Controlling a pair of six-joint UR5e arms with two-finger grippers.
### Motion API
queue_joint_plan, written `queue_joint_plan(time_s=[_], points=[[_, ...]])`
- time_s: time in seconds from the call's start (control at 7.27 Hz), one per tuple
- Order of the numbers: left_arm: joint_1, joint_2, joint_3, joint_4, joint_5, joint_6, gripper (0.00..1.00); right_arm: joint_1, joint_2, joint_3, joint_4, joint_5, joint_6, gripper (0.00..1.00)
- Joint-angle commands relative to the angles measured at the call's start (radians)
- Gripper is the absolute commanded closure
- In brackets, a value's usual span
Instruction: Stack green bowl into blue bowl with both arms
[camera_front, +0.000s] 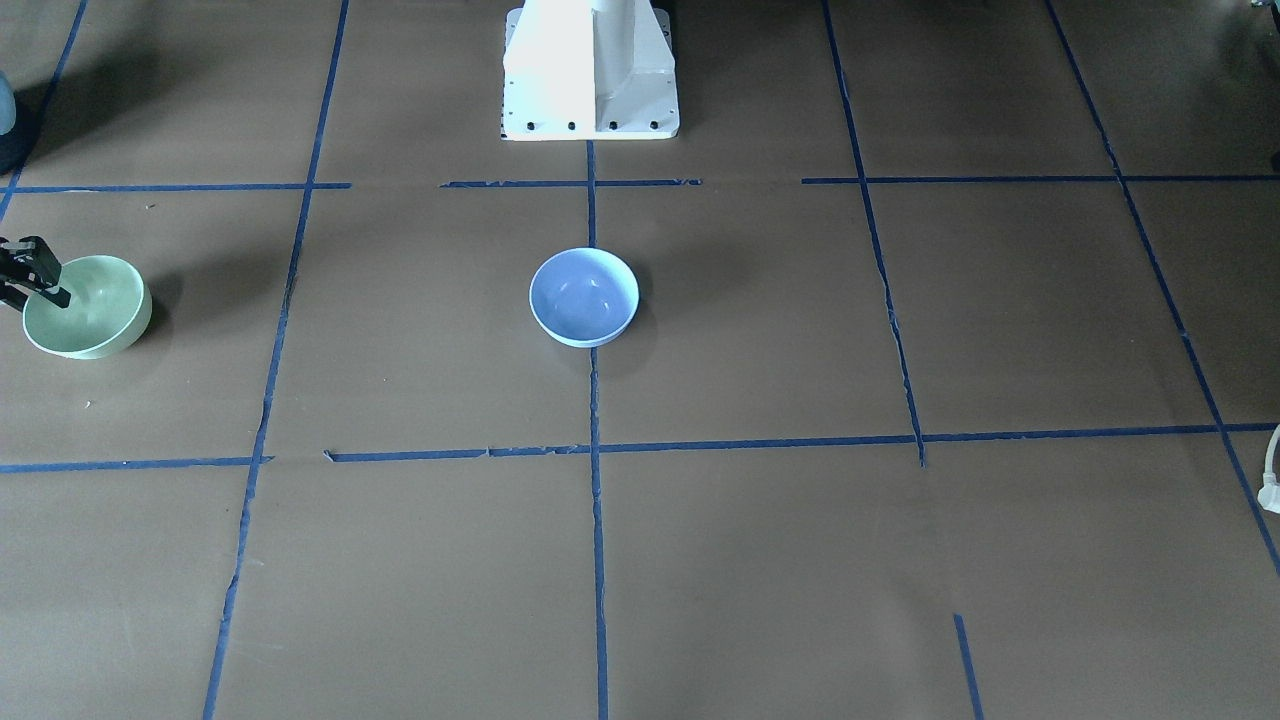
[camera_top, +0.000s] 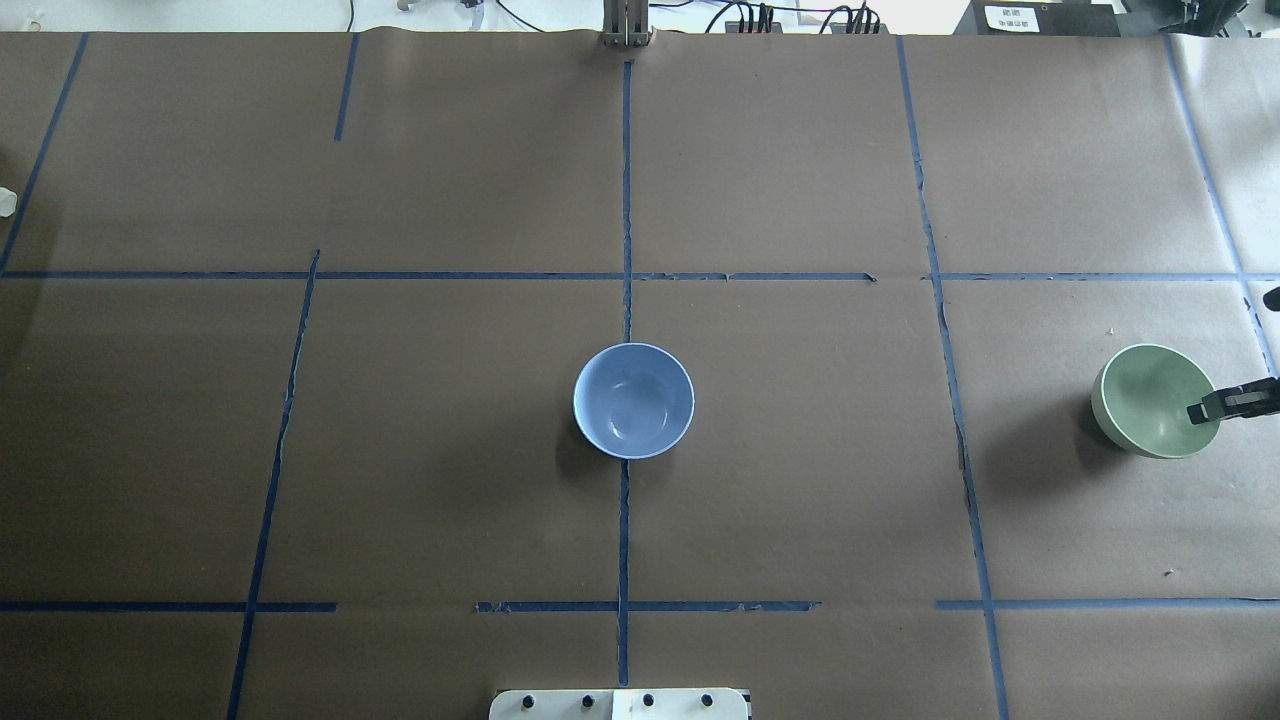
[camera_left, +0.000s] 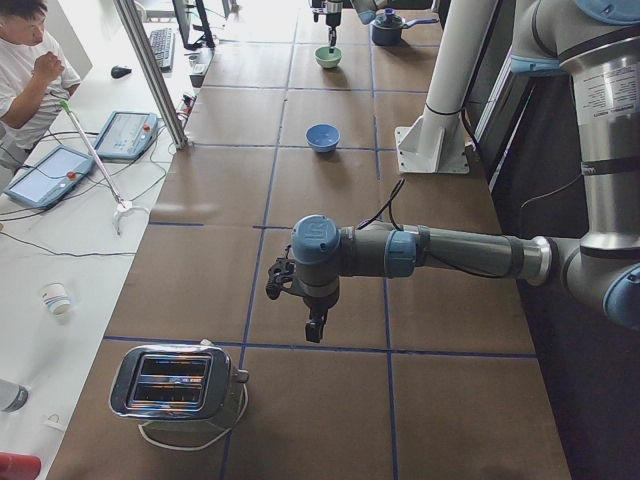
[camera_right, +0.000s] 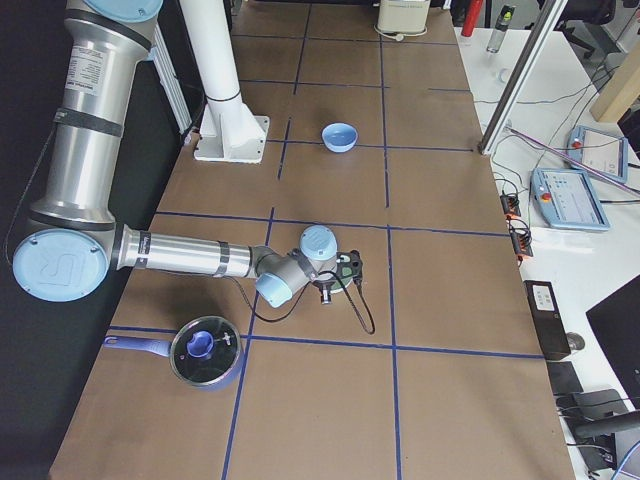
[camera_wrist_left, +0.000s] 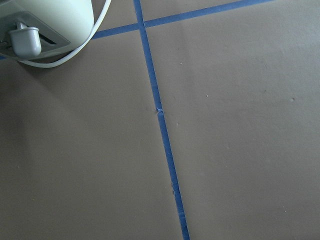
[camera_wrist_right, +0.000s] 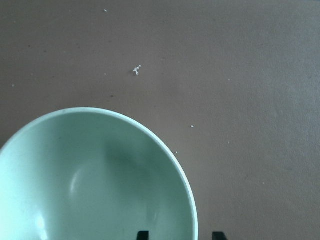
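Note:
The openings of both bowls look about equally wide. I expect the green bowl (camera_front: 98, 310) to keep its rim just above the blue bowl's rim (camera_front: 584, 250) when I lower it in.
The green bowl (camera_front: 88, 308) stands upright on the brown table at its far right end and also shows in the overhead view (camera_top: 1150, 398). My right gripper (camera_wrist_right: 180, 234) is open and low over it. Its fingertips (camera_wrist_right: 143, 234) straddle the bowl's rim, one inside (camera_top: 1212, 408) and one outside. The blue bowl (camera_top: 633, 400) stands empty at the table's middle (camera_front: 584, 297), far from both grippers. My left gripper (camera_left: 315, 326) hangs above the table near the toaster, and I cannot tell whether it is open or shut.
A chrome toaster (camera_left: 175, 385) with a white cord sits at the table's left end. A blue lidded pot (camera_right: 205, 350) sits near the right arm's elbow. The white pedestal base (camera_front: 590, 70) stands at the robot's edge. An operator (camera_left: 30, 60) sits beyond the table.

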Motion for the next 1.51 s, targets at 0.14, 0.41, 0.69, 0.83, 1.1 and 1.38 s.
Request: queue_joint_plan(time_s=[0.14, 0.41, 0.69, 0.83, 1.1, 1.38], points=[[0.000, -0.003, 0.009, 0.000, 0.000, 0.004, 0.00, 0.001, 0.128, 0.144, -0.215, 0.043, 0.066, 1.00], [0.000, -0.004, 0.011, 0.000, 0.002, -0.002, 0.00, -0.048, 0.338, 0.271, -0.528, 0.038, 0.203, 1.00], [-0.002, -0.006, 0.014, -0.006, 0.008, -0.004, 0.00, -0.243, 0.589, 0.295, -0.702, -0.065, 0.526, 1.00], [0.000, -0.009, 0.017, -0.006, 0.009, -0.004, 0.00, -0.355, 0.721, 0.281, -0.803, -0.192, 0.640, 1.00], [0.000, -0.014, 0.018, -0.006, 0.009, -0.005, 0.00, -0.502, 0.883, 0.189, -0.847, -0.288, 0.860, 0.99], [0.000, -0.015, 0.017, -0.006, 0.008, -0.020, 0.00, -0.563, 0.902, 0.131, -0.839, -0.374, 0.882, 0.98]])
